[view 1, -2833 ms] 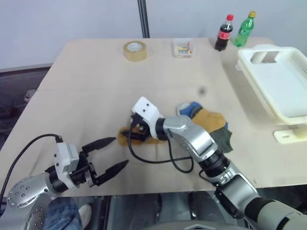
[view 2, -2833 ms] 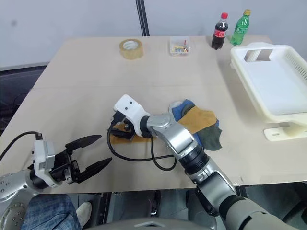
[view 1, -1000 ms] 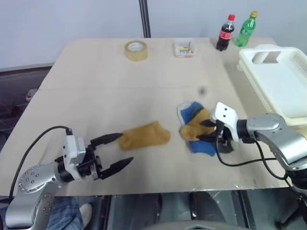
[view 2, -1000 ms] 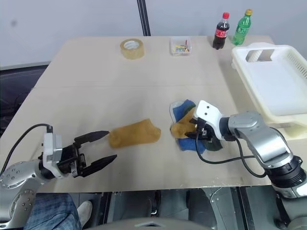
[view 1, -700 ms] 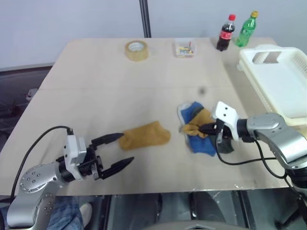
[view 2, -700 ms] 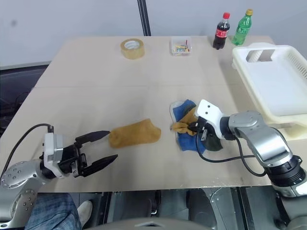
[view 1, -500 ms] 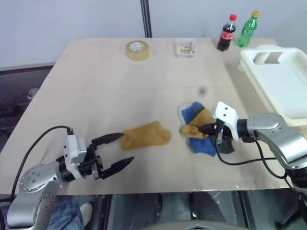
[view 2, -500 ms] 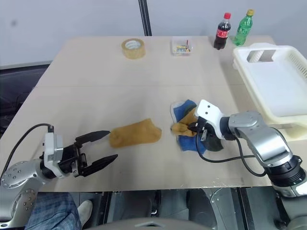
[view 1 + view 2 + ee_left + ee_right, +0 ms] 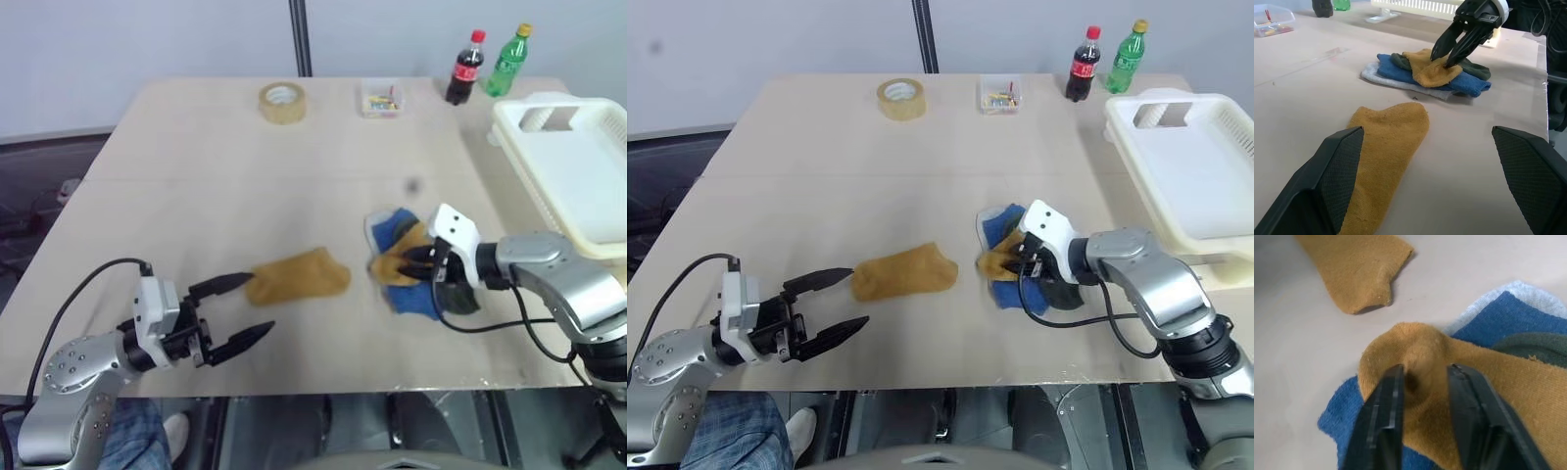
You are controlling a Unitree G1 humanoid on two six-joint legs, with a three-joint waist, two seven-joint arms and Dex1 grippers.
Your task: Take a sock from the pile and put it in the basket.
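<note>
My gripper will lift the top mustard sock (image 9: 400, 259), and it will come away on its own because it lies uncovered over the blue and dark green socks (image 9: 394, 227).
The pile (image 9: 411, 269) of blue, dark green and mustard socks lies right of the table's middle. My right gripper (image 9: 1425, 368) is open over it, jaws a little apart. They stand on either side of a raised fold of the top mustard sock (image 9: 1498, 377), which rests on the pile. A second mustard sock (image 9: 297, 276) lies flat by itself to the left. My left gripper (image 9: 257, 305) is open and level, its upper fingertip by that sock's end. The white basket (image 9: 578, 186) stands at the right edge.
Along the far edge are a tape roll (image 9: 281, 101), a small clear box (image 9: 379, 99), a cola bottle (image 9: 464, 69) and a green bottle (image 9: 509, 61). Bare tabletop lies between the pile and the basket. The table's near edge runs just below both grippers.
The right arm stayed over the pile. In the last second its fingers pinched the top mustard sock into a fold, then parted a little. The left gripper stayed put.
</note>
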